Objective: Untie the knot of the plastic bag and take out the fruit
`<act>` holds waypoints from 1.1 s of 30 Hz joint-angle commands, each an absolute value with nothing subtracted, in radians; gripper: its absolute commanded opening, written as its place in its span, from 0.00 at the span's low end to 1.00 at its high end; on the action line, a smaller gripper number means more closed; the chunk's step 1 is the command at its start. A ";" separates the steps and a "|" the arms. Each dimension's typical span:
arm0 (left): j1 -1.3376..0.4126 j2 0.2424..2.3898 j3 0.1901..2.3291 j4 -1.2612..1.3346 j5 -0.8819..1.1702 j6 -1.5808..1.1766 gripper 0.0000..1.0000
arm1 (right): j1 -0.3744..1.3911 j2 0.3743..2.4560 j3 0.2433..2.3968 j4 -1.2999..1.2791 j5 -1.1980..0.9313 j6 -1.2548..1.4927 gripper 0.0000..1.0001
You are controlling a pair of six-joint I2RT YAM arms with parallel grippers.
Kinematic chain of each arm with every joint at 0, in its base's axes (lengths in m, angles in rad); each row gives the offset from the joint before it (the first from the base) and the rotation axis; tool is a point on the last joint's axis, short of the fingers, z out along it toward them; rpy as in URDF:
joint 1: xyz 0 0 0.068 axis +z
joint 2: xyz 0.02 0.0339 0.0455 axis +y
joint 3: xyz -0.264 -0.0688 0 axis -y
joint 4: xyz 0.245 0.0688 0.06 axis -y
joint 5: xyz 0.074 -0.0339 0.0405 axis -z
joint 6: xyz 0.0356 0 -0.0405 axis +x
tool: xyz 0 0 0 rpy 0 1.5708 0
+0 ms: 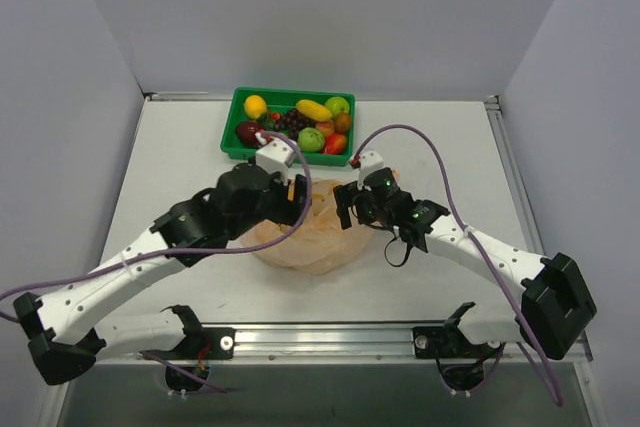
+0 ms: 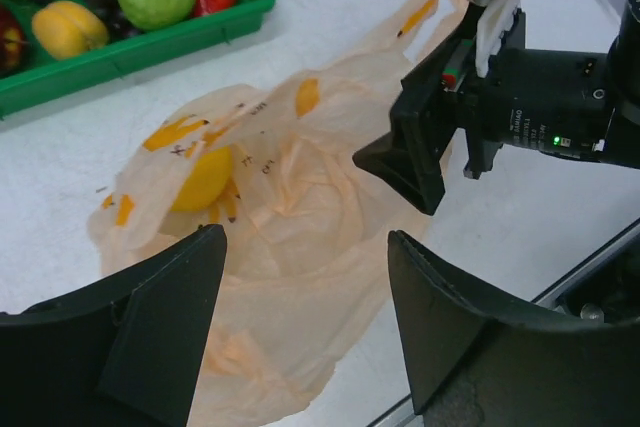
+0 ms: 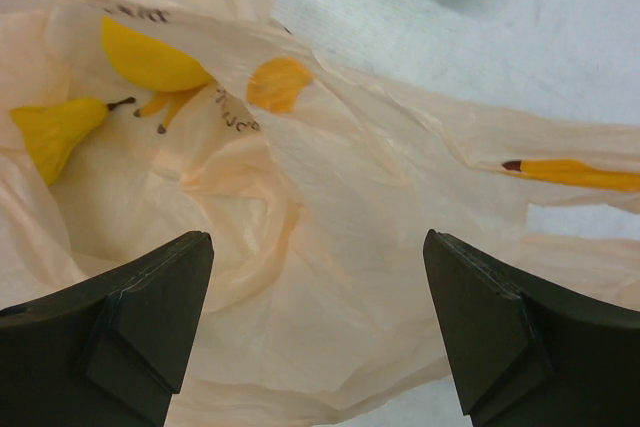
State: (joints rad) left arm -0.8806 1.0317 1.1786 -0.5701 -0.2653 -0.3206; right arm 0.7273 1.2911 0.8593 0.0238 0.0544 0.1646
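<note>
The bag's edge droops across the yellow fruit [image 2: 204,181], so the robot's right gripper should hold that edge [image 3: 280,84] open while its left gripper reaches in to get the fruit.
The peach plastic bag [image 1: 305,239] lies slack on the table between my two grippers. My left gripper [image 1: 297,197] hovers open over its left side, and my right gripper [image 1: 347,209] hovers open over its right side. In the left wrist view the open gripper [image 2: 306,235] frames the crinkled bag [image 2: 290,197], with a yellow fruit [image 2: 200,179] showing through the plastic. In the right wrist view the open gripper [image 3: 318,239] stands above the bag [image 3: 340,287]; yellow fruit [image 3: 150,59] shows through it, and a loose handle [image 3: 560,162] trails right. I cannot make out a tight knot.
A green tray [image 1: 232,112] stands at the back, just beyond the bag. It holds several fruits, among them a purple grape bunch [image 1: 292,121] and a dark red apple [image 1: 247,132]. The right gripper's body [image 2: 520,97] is close in front of the left wrist camera.
</note>
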 commanded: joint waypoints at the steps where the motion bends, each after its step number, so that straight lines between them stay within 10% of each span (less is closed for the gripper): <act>1: -0.982 1.155 1.197 -0.569 -0.417 -0.364 0.75 | 0.726 1.256 0.784 0.084 0.138 0.296 0.88; 20: -0.876 1.290 0.755 -0.466 -0.684 -0.810 0.62 | 0.730 1.382 0.609 0.321 0.021 0.538 0.70; 33: -0.778 1.132 0.630 -0.406 -0.572 -0.726 0.72 | 0.753 1.365 0.627 0.295 0.009 0.491 0.70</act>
State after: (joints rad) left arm -0.7826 1.1706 0.6266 -0.4606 -0.5888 -0.7650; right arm 0.7391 1.4044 0.6075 0.2993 0.0017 0.5289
